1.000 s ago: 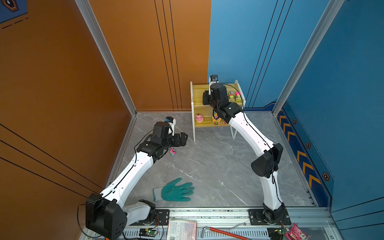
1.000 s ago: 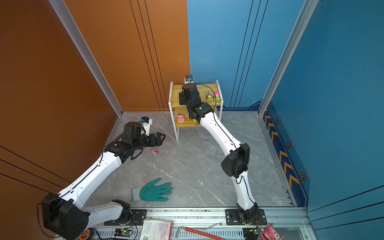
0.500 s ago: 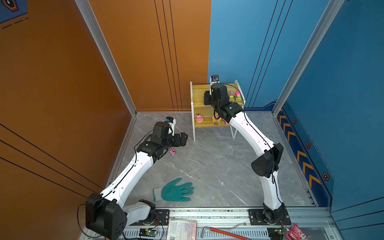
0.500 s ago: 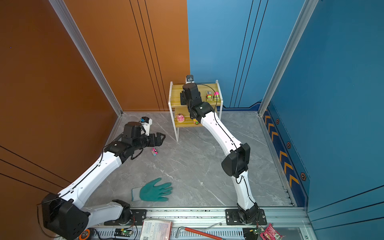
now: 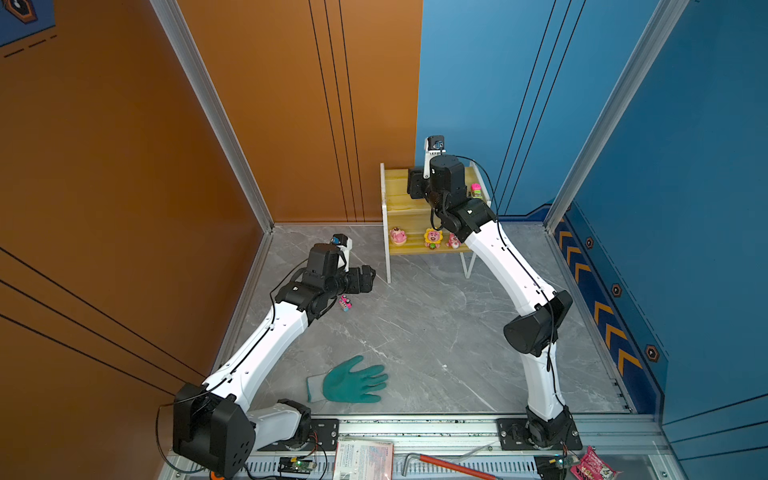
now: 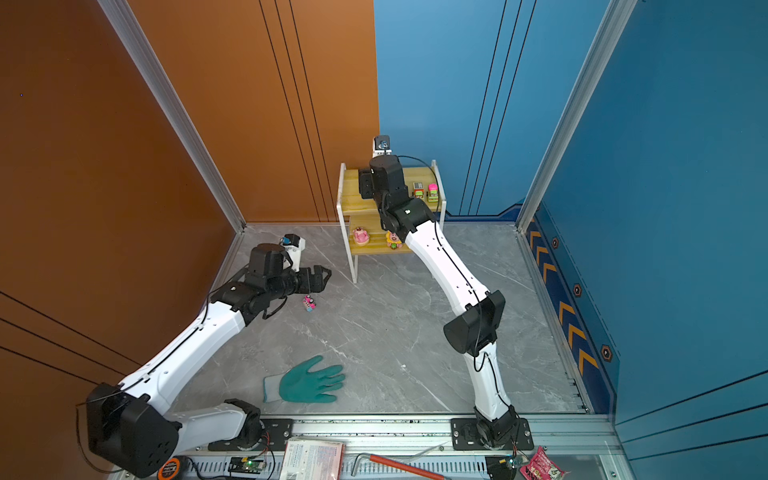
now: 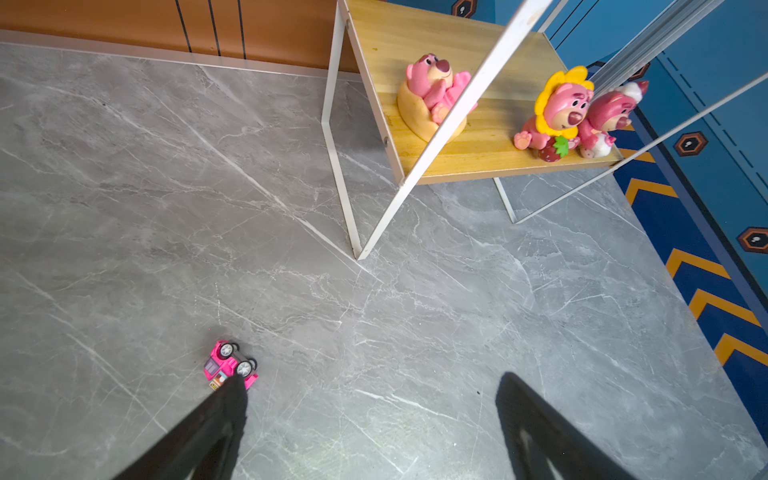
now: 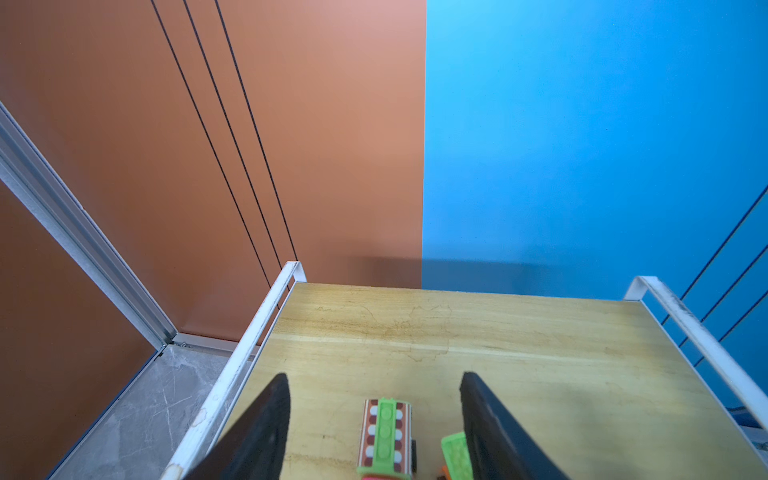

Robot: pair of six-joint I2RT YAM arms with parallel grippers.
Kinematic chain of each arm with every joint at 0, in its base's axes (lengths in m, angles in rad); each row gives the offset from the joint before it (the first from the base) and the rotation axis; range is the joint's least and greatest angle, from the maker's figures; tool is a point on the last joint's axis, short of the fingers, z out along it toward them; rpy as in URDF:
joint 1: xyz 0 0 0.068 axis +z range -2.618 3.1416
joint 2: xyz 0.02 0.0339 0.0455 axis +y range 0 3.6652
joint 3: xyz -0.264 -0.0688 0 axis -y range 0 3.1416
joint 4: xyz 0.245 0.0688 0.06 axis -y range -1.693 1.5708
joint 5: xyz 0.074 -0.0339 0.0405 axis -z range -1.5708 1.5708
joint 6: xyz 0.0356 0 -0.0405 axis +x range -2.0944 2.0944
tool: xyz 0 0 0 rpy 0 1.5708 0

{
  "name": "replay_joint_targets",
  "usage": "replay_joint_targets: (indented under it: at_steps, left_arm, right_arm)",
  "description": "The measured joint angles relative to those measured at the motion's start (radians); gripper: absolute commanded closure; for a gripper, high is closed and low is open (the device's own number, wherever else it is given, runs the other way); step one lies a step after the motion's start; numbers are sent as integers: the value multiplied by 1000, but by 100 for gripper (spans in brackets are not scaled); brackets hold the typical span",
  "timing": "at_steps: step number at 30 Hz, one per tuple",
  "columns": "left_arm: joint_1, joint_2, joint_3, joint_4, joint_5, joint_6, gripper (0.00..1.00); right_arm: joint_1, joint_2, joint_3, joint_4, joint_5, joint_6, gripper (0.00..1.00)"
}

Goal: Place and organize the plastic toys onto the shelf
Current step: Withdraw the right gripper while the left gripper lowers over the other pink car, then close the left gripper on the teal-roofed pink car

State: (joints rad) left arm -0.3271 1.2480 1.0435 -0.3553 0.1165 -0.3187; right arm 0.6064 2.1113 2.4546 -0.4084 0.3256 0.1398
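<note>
The pink car (image 5: 345, 303) lies on its side, far from my right gripper. I should grab it with my left gripper and stand it upright on the floor's middle (image 5: 436, 360).
The shelf (image 5: 399, 199) stands against the middle of the back wall. Three pink bears (image 7: 432, 95) (image 7: 561, 112) (image 7: 606, 116) sit on its lower board. Small cars (image 6: 418, 190) (image 6: 433, 192) stand on the top board. My right gripper (image 8: 374, 378) is open over that top board (image 8: 457, 332). A green-topped car (image 8: 386, 436) stands free between its fingers and a second green car (image 8: 455, 453) is beside one finger. A pink car (image 7: 230, 365) lies on the grey floor, also visible in both top views (image 5: 345, 302) (image 6: 309, 302). My left gripper (image 7: 372, 380) hovers open above the floor, one fingertip just over that car.
A teal work glove (image 5: 349, 382) lies flat on the floor near the front. The front rail carries a booklet (image 5: 363, 459) and a red-handled hex key (image 5: 449, 465). Orange and blue walls close in behind the shelf, whose white legs (image 7: 345, 199) stand near my left gripper.
The right gripper's jaws have spread apart over the top board, and the green-topped car now stands free between them. The left arm has not moved.
</note>
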Motion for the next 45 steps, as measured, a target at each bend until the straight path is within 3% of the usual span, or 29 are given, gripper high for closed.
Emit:
replay_joint_targets:
  at_steps: [3,6,13,21,27,34,45]
  left_arm:
    - [20,25,0,-1,-26,0,5]
    - [44,58,0,-9,-66,-1,5]
    - [72,172,0,-53,-152,-12,5]
    - [101,315,22,-107,-161,-66,9]
    - [132,417,81,-154,-157,-132,12]
    - [134,508,132,-180,-153,-244,23]
    - [103,582,165,-187,-162,-402,32]
  right_arm:
    - [31,-86,-85,26,-15,-25,32]
    - [90,-256,-306,99,-16,-51,31]
    - [252,-721,-1014,323,-42,-47,31]
    - [328,-861,-1515,390,-91,27,32]
    - [350,-944,-1682,415,-146,68,32]
    - [337,-1007,-1744,462,-188,71,32]
    - [272,-1065,-1849,500,-241,71,32]
